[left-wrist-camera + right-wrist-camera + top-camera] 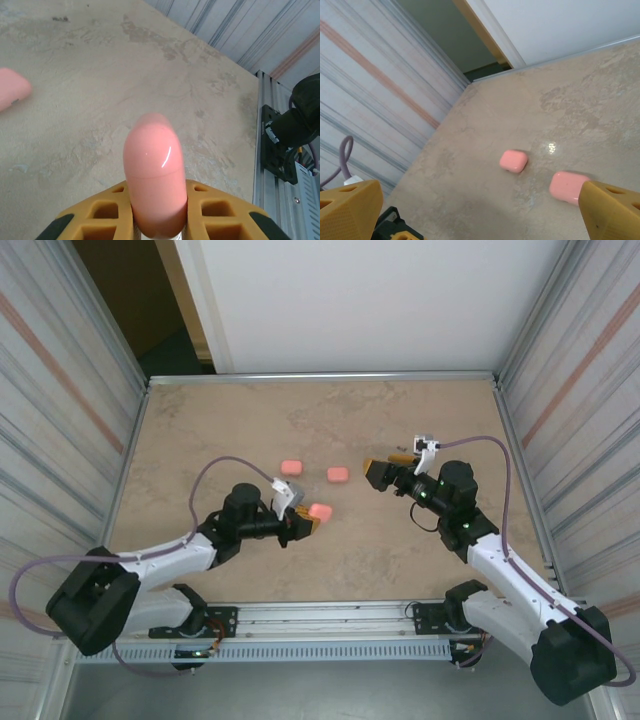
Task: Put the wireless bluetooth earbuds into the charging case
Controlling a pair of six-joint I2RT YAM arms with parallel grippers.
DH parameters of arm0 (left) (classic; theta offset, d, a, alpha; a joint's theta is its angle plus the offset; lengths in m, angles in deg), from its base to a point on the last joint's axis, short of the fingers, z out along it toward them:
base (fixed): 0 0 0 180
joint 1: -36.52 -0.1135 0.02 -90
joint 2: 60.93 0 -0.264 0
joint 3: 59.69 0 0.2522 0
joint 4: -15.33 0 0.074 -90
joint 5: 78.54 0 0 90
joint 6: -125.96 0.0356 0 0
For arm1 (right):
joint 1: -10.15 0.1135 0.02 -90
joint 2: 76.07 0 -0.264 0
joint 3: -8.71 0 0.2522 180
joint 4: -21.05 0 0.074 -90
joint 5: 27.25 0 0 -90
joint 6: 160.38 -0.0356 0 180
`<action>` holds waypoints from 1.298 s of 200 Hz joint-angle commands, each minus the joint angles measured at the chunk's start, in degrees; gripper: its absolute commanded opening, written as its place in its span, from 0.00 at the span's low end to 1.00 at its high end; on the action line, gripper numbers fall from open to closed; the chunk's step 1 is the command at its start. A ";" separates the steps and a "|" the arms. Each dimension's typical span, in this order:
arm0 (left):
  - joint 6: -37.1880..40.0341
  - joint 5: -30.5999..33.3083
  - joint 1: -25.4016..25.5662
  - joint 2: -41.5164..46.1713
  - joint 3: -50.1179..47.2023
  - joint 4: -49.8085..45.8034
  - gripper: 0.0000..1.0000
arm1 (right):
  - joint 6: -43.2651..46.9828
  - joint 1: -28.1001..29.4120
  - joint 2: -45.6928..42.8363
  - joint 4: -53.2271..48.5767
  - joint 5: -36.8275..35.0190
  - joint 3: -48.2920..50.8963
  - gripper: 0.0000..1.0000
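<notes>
My left gripper should keep lowering its closed pink case [321,511], which is over clear table [331,523] in front of the other two, and let go once it rests there.
Three pink rounded charging cases are in view, all closed. One case [320,511] [155,165] stands upright between the yellow fingers of my left gripper [303,520] [159,202], which is shut on it well above the table. The other two cases [291,468] [338,475] lie flat on the table further back, seen from the right wrist as a far case [513,160] and a near case [567,186]. My right gripper [377,472] [480,215] hovers open to the right of them, holding nothing. The small earbuds are out of view.
The tan table [230,420] is walled by corrugated metal panels [60,390] left and right, with a white board [350,300] behind. A pink case [12,87] lies at the left edge of the left wrist view. The right arm's base [300,125] stands on the front rail.
</notes>
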 commanded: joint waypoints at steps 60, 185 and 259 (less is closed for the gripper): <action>-7.25 5.69 0.66 -5.16 0.47 2.84 0.00 | 0.26 -0.87 -1.55 -1.59 -0.64 1.00 0.99; -11.05 8.18 0.73 -14.76 6.73 -4.67 0.02 | 2.01 -1.07 -0.53 -5.21 -1.54 0.29 0.99; -10.89 10.06 0.76 -17.54 10.54 -12.21 0.09 | 3.34 -1.11 -0.40 -7.18 -2.04 -0.81 0.99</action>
